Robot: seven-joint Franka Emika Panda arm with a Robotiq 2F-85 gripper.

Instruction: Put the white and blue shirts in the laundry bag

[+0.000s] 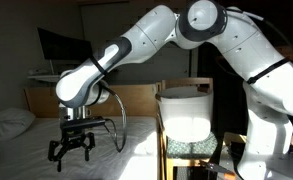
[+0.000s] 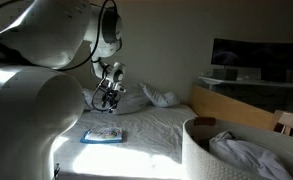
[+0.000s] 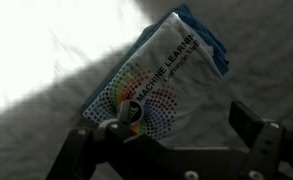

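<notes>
The sheet (image 3: 214, 108) beside the white shirt lies under part of my gripper, so I should move it over the dotted print (image 3: 148, 98) and pinch the white shirt there.
A folded white shirt with a colourful dotted print (image 3: 151, 85) lies on the bed, with a blue shirt edge (image 3: 214, 48) showing at its far side. In an exterior view it is a small folded stack (image 2: 103, 134) on the sheet. My gripper (image 3: 181, 135) is open and empty, hovering well above the stack; it also shows in both exterior views (image 1: 73, 150) (image 2: 108, 100). The laundry bag (image 1: 183, 118) stands beside the bed. Its rolled rim (image 2: 198, 126) shows, and a crumpled white cloth (image 2: 248, 155) lies inside.
The bed sheet (image 2: 156, 125) is lit in patches. White pillows (image 1: 6, 122) (image 2: 158, 97) lie at the head. A wooden headboard (image 1: 136, 98), a monitor (image 2: 256, 55) on a desk and a wooden chair frame (image 1: 166, 140) by the bag are nearby.
</notes>
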